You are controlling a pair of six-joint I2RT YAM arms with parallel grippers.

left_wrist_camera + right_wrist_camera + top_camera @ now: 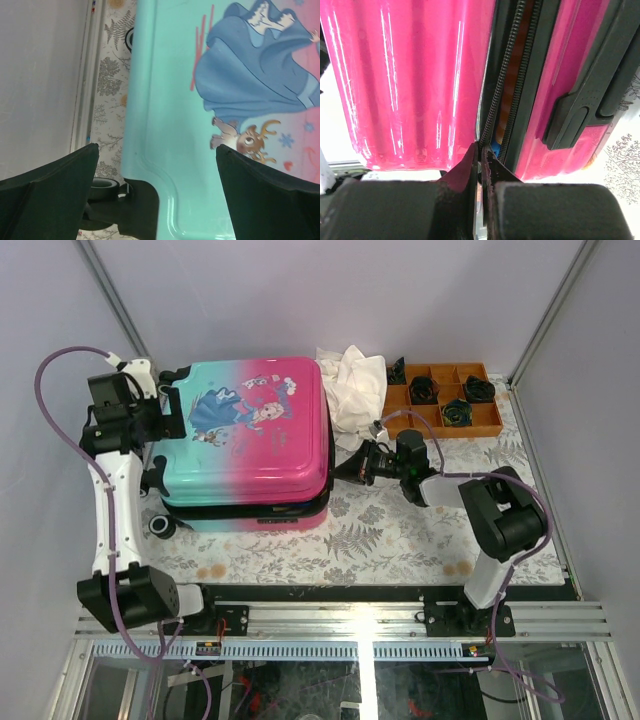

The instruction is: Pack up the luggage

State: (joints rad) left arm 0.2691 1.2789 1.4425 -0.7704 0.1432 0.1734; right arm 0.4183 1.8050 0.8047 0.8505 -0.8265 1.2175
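Observation:
The open zipper along the luggage's front side point(240, 511) is turned away from my right gripper. My left gripper should swing the luggage's teal front corner point(174, 500) to the right.
The luggage point(255, 430) lies flat and closed on the table, its teal end to the left and its pink end to the right. My left gripper point(170, 420) hovers open over the teal end, its jaws spread wide above the shell point(170, 100) beside the princess print, with nothing between them point(157, 150). My right gripper point(345, 468) is at the pink right side point(410, 75), shut at the seam point(481, 147) on a thin dark strip that looks like the zipper pull. The zipper point(512, 75) stands unzipped above the fingertips, with orange and blue showing in the gap.
An orange compartment tray point(445, 400) with dark rolled items sits at the back right. A white cloth point(350, 385) lies bunched between it and the suitcase. A black wheel point(160, 526) point(102, 187) sticks out at the suitcase's left near corner. The enclosure wall point(40, 75) is close on the left.

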